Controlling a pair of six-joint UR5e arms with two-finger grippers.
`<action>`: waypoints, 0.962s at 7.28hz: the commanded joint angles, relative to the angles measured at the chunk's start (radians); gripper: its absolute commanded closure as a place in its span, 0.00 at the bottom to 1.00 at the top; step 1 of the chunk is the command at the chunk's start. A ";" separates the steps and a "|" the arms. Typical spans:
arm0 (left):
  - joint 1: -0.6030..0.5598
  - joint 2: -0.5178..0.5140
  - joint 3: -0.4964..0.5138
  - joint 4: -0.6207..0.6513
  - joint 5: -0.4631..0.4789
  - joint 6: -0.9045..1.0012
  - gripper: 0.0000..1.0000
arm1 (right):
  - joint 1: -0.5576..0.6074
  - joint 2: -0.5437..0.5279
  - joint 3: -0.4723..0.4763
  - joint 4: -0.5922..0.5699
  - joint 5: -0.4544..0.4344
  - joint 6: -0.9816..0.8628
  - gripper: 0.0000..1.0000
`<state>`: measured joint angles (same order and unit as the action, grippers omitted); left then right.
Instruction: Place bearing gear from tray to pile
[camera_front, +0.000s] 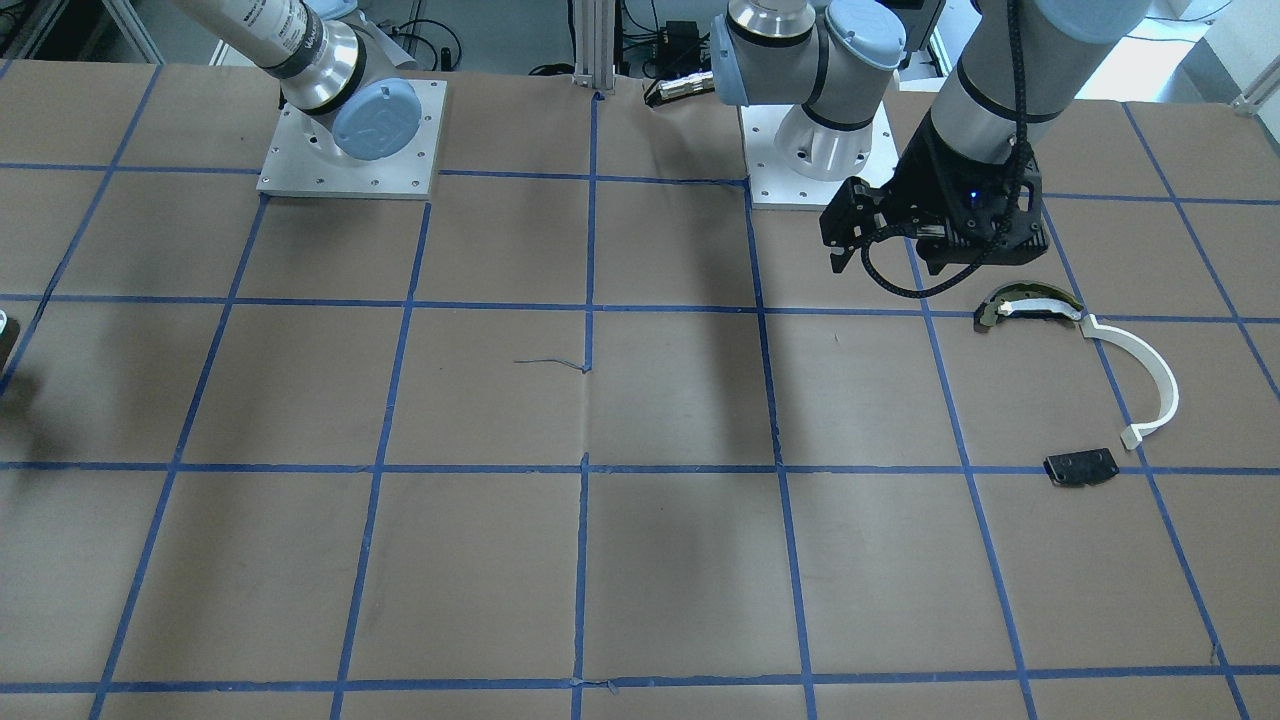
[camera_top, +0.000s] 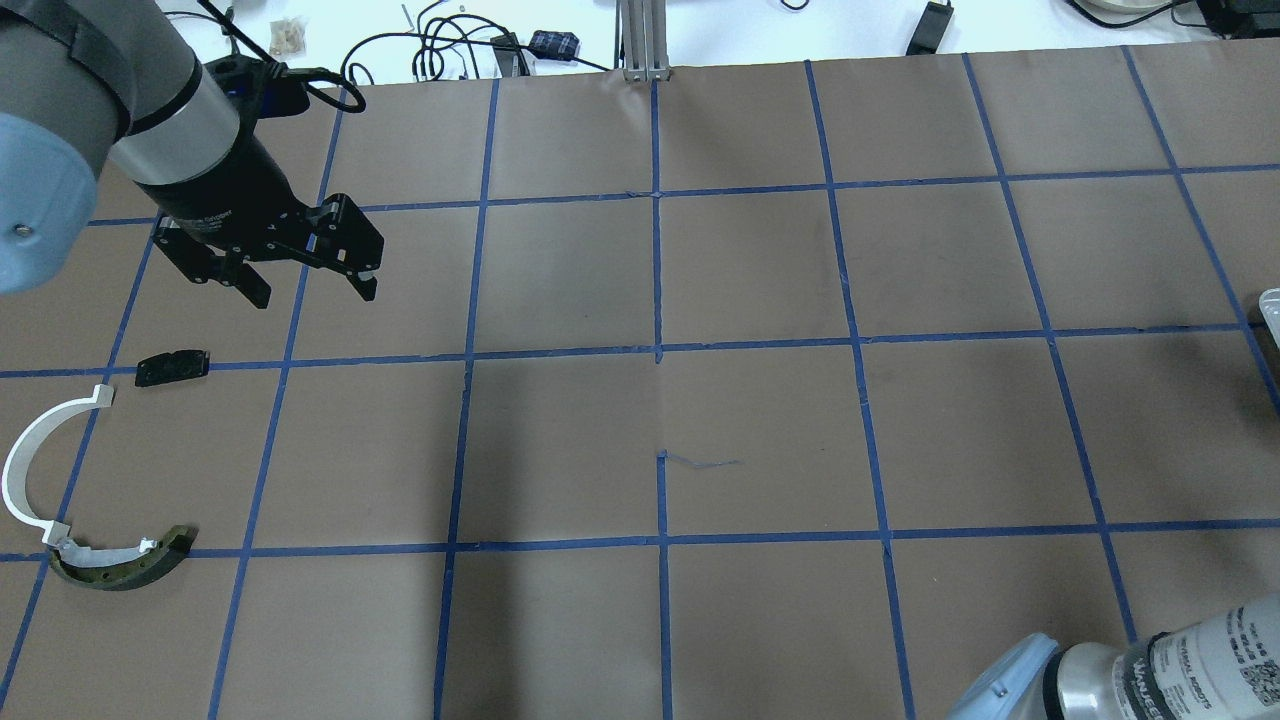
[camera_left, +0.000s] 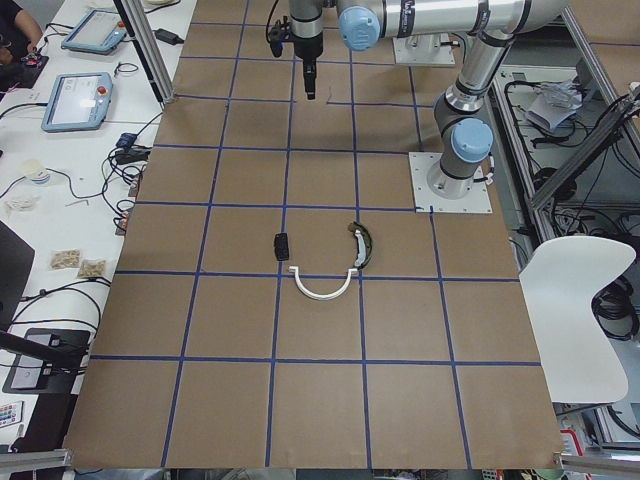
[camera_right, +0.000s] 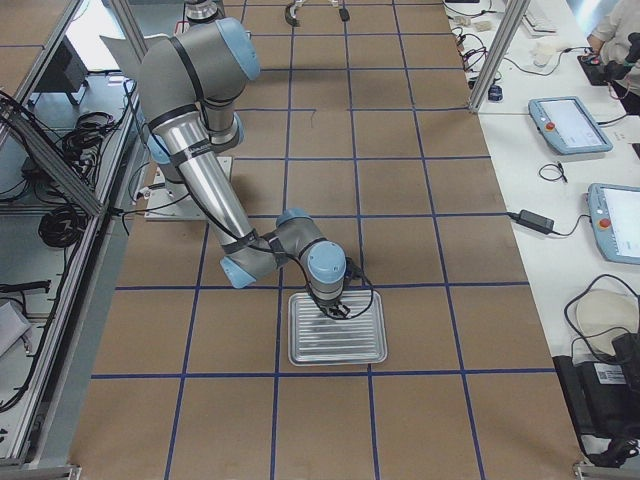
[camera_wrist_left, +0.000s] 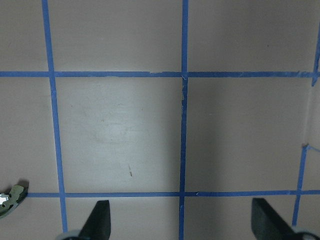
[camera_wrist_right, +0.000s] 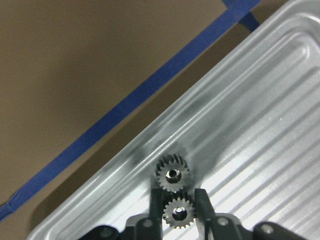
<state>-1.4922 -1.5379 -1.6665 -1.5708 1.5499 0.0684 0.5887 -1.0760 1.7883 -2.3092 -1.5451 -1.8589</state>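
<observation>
My right gripper keeps moving toward the clear middle of the table (camera_front: 666, 445) and lets go there. Its fingers are holding one bearing gear (camera_wrist_right: 178, 213), apart from the second gear.
My right gripper (camera_wrist_right: 178, 206) is low over the ribbed silver tray (camera_wrist_right: 250, 150), its two fingers closed on either side of a small dark bearing gear (camera_wrist_right: 177, 214). A second gear (camera_wrist_right: 172, 174) lies on the tray just beyond it. The exterior right view shows that gripper (camera_right: 333, 308) over the tray (camera_right: 350, 350). The pile lies at the left of the overhead view: a white arc strip (camera_top: 30, 450), an olive-and-silver curved piece (camera_top: 120, 570) and a flat black plate (camera_top: 172, 367). My left gripper (camera_top: 315, 295) hangs open and empty above the table beyond the black plate.
The table is brown paper with a grid of blue tape lines (camera_top: 658, 350). A sliver of the tray (camera_top: 1272, 305) shows at the overhead view's right edge. Both arm bases (camera_front: 350, 140) stand on metal plates at the robot's side.
</observation>
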 joint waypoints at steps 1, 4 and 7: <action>-0.013 0.002 -0.006 -0.023 -0.002 -0.001 0.00 | 0.011 -0.065 -0.010 0.023 0.000 0.127 0.77; -0.013 0.004 0.005 -0.047 0.004 0.001 0.00 | 0.303 -0.276 0.006 0.246 0.014 0.730 0.78; 0.006 -0.007 0.005 -0.040 0.002 0.028 0.00 | 0.836 -0.280 0.048 0.185 0.019 1.557 0.78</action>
<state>-1.4985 -1.5420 -1.6613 -1.6133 1.5535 0.0777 1.2055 -1.3571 1.8231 -2.0849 -1.5264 -0.6393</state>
